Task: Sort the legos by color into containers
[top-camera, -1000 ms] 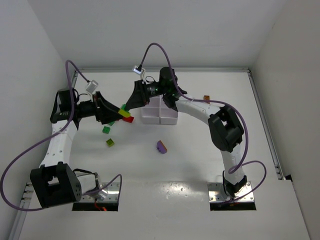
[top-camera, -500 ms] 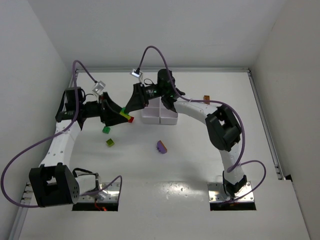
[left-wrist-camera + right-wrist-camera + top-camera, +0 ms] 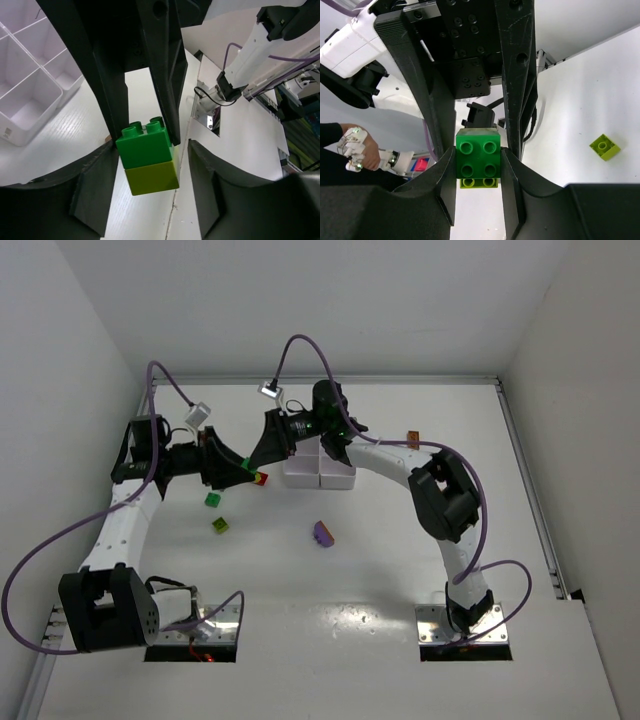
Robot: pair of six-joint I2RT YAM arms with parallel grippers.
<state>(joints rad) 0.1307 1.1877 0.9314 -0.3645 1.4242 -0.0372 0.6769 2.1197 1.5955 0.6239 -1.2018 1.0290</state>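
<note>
My right gripper's green brick (image 3: 145, 151) is stuck to the lime-yellow brick. My left gripper should hold the yellow part (image 3: 153, 179) tight while my right gripper pulls the green brick off.
A lego clump, a green brick (image 3: 145, 145) on a lime-yellow brick (image 3: 152, 177), hangs in the air left of the white six-compartment tray (image 3: 318, 468). In the top view a red brick on the table shows behind the clump (image 3: 254, 473). My right gripper (image 3: 478, 155) is shut on the green brick (image 3: 479, 156). My left gripper (image 3: 152, 150) faces it from the left, jaws open around the clump with a gap on one side. Both grippers meet there in the top view, the left (image 3: 244, 475) and the right (image 3: 258, 460).
Loose bricks lie on the table: green (image 3: 212, 499), lime-yellow (image 3: 220, 525) (also in the right wrist view (image 3: 605, 146)), purple (image 3: 323, 533), orange-brown (image 3: 412, 435) at the back right. The tray's open compartments (image 3: 30, 95) show in the left wrist view.
The left arm has moved slightly to the right, its gripper closing around the clump. The right gripper has shifted slightly left. Since half a second ago almost nothing moves.
</note>
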